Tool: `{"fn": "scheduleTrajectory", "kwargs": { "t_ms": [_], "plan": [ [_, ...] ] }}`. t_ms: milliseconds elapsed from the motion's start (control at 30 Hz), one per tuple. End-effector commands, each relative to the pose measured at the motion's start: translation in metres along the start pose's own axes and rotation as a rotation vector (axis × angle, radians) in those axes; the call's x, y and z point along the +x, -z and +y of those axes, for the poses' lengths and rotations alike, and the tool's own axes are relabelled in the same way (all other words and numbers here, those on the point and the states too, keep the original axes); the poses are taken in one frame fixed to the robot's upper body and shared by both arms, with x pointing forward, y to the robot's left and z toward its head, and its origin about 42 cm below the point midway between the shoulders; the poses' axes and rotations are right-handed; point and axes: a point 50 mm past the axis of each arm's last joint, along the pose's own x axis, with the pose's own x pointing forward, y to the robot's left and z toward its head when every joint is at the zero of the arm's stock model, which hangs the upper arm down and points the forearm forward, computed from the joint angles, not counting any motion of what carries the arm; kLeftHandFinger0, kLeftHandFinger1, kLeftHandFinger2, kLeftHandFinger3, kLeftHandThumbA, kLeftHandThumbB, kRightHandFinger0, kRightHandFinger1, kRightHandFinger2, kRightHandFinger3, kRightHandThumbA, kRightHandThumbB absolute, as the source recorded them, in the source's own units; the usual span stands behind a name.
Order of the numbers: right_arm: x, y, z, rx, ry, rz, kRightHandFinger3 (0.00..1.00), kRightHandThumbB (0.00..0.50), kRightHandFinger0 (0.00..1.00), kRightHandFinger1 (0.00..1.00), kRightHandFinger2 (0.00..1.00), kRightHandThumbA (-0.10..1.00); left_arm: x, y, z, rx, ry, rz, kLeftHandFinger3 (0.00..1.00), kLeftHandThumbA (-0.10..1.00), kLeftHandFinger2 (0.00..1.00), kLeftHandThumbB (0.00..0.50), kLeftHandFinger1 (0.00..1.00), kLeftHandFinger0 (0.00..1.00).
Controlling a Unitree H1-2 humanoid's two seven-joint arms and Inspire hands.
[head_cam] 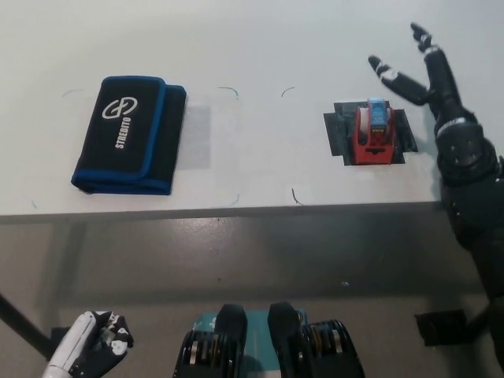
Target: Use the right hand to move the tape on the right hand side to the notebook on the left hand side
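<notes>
The tape [375,135] should come free when the robot lifts it and leave the black patch where it is, because the patch's edges [339,134] lie flat against the table.
A red tape dispenser [373,134] with a blue top stands on a black patch [340,134] at the right of the white table. The notebook [128,134], a black case with blue edging and white lettering, lies at the table's left. My black right hand [425,79] hovers just right of and behind the tape, open with fingers spread, not touching it. My white left hand [93,351] rests low at the lower left, below the table edge, fingers curled.
The white table [260,47] has faint pen-drawn corner marks between notebook and tape. Its front edge [236,211] runs across the middle of the picture, with grey floor below. A dark object [441,327] lies on the floor at the lower right.
</notes>
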Motion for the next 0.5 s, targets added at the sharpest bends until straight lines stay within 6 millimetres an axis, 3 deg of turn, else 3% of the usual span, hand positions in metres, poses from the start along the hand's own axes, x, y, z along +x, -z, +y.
{"fn": "scheduleTrajectory", "kwargs": {
  "t_ms": [0,67,133,200,333,467],
  "plan": [
    [0.01,-0.02,-0.004,0.042,0.047,-0.101,1.0,0.5,1.0,1.0,1.0,0.78,0.004,-0.006,0.007,0.002,-0.014,-0.047,0.66,0.01,0.36,0.191,0.15,0.04],
    [0.01,-0.016,-0.001,0.046,0.038,-0.086,1.0,0.5,1.0,1.0,1.0,0.79,0.007,-0.009,0.008,0.003,-0.019,-0.057,0.66,0.03,0.37,0.194,0.15,0.04],
    [0.003,0.003,0.006,0.097,0.021,-0.032,1.0,0.5,1.0,1.0,1.0,0.7,0.008,-0.01,0.01,0.01,-0.021,-0.06,0.65,0.05,0.37,0.196,0.14,0.03],
    [0.0,0.012,0.008,0.097,0.019,-0.006,1.0,0.5,1.0,1.0,1.0,0.73,0.008,-0.01,0.011,0.018,-0.02,-0.062,0.66,0.07,0.42,0.196,0.16,0.05],
    [-0.01,0.034,0.013,0.07,0.015,0.057,1.0,0.5,1.0,1.0,1.0,0.76,0.006,-0.009,0.01,0.008,-0.015,-0.061,0.66,0.06,0.4,0.198,0.15,0.03],
    [-0.019,0.05,0.021,0.051,0.001,0.084,1.0,0.5,1.0,1.0,1.0,0.72,0.003,-0.007,0.008,0.005,-0.018,-0.046,0.67,0.05,0.38,0.193,0.14,0.02]
  ]
}}
